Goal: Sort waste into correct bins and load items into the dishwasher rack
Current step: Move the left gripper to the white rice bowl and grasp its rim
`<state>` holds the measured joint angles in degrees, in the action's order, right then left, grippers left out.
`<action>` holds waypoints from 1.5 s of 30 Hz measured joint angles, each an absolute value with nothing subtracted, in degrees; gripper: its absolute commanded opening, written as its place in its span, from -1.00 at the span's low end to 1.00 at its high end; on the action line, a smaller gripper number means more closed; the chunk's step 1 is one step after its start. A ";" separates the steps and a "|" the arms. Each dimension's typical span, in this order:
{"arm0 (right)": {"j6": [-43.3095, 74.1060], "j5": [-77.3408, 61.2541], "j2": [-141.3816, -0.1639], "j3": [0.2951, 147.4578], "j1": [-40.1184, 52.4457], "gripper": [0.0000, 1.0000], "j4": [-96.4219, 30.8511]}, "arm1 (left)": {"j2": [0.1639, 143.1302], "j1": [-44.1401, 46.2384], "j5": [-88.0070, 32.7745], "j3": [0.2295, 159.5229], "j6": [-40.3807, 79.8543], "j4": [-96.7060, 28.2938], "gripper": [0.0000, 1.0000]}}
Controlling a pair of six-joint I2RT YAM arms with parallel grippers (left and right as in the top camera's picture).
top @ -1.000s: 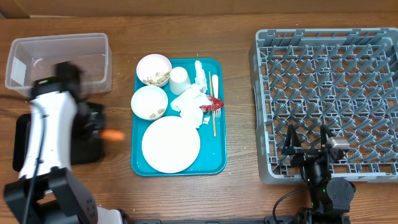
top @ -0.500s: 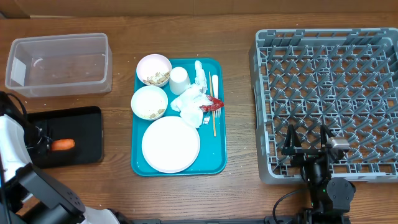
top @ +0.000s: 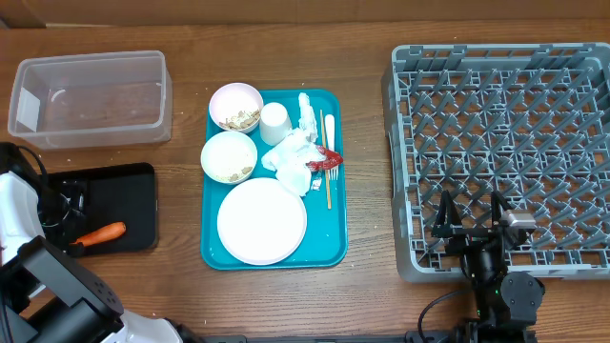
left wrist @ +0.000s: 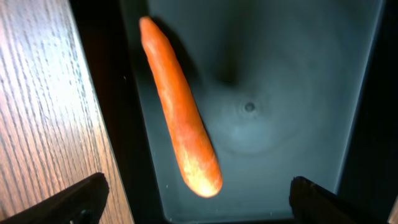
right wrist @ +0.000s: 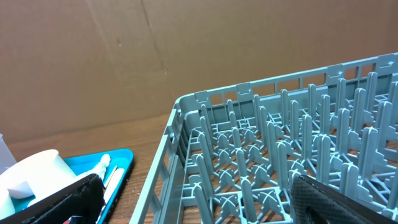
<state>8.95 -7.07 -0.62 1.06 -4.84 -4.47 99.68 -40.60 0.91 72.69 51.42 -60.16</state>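
Observation:
The carrot is lying loose inside the black tray, so my left gripper continues to the nearer white bowl and grips its rim beside the napkins.
The orange carrot lies loose and slanted in the shallow black tray. My left gripper hangs open just above it, one finger on each side and nothing held. On the teal serving tray sit the pale plate, two white bowls with food scraps, the cup, crumpled napkins, a red wrapper and a wooden stick. My right gripper stands open over the grey dishwasher rack's near edge.
The clear plastic tub stands at the back left, behind the black tray. Bare wooden table lies between the teal tray and the rack. A cardboard wall closes off the far side.
My left arm swung left over the black tray with the carrot, then the gripper opened and the carrot dropped into the tray. The right arm has not moved.

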 measured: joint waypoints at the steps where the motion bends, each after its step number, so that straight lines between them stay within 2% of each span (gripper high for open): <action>1: 8.93 -7.07 -0.62 1.06 -4.84 1.00 -4.49 | 99.61 -40.60 -0.05 72.69 50.33 -60.47 0.99; 6: 8.97 -7.07 -0.62 1.06 -4.84 1.00 -4.49 | 92.77 -37.89 -4.82 73.54 43.59 -60.77 0.99; 9: 8.95 -7.09 -0.62 1.06 -4.86 1.00 -4.47 | 84.12 -30.20 -5.61 74.67 38.83 -60.05 1.00; 10: 8.95 -7.07 -0.62 1.06 -4.84 1.00 -4.49 | 80.12 -23.77 -6.61 75.57 36.25 -59.94 1.00; 12: 8.95 -7.07 -0.62 1.06 -4.86 1.00 -4.47 | 78.74 -16.88 -6.55 75.92 33.82 -59.77 0.99; 14: 8.93 -7.07 -0.62 1.06 -4.84 1.00 -4.45 | 80.03 -7.33 -5.76 75.92 32.08 -58.85 1.00; 18: 8.95 -7.05 -0.62 1.06 -4.84 1.00 -4.49 | 86.56 6.07 -2.98 75.90 30.46 -54.83 1.00; 26: 8.95 -7.07 -0.62 1.06 -4.84 1.00 -4.49 | 102.63 15.31 -0.64 75.88 23.29 -44.25 0.93; 29: 8.95 -7.05 -0.62 1.06 -4.84 1.00 -4.49 | 104.62 16.51 -0.19 75.88 20.43 -42.98 0.78; 31: 8.95 -7.05 -0.62 1.06 -4.84 1.00 -4.49 | 106.78 17.19 0.62 75.88 18.79 -42.78 0.50; 32: 8.93 -7.07 -0.62 1.06 -4.84 1.00 -4.45 | 107.50 17.28 0.95 75.88 18.17 -42.81 0.43; 36: 8.95 -7.07 -0.62 1.06 -4.84 1.00 -4.49 | 109.97 17.28 2.31 75.83 17.41 -44.07 0.29; 39: 8.95 -7.09 -0.62 1.06 -4.84 1.00 -4.49 | 110.06 17.28 2.59 75.83 16.80 -44.12 -0.11; 45: 8.95 -7.07 -0.62 1.06 -4.84 1.00 -4.49 | 110.06 17.28 5.39 75.83 15.90 -44.31 -0.49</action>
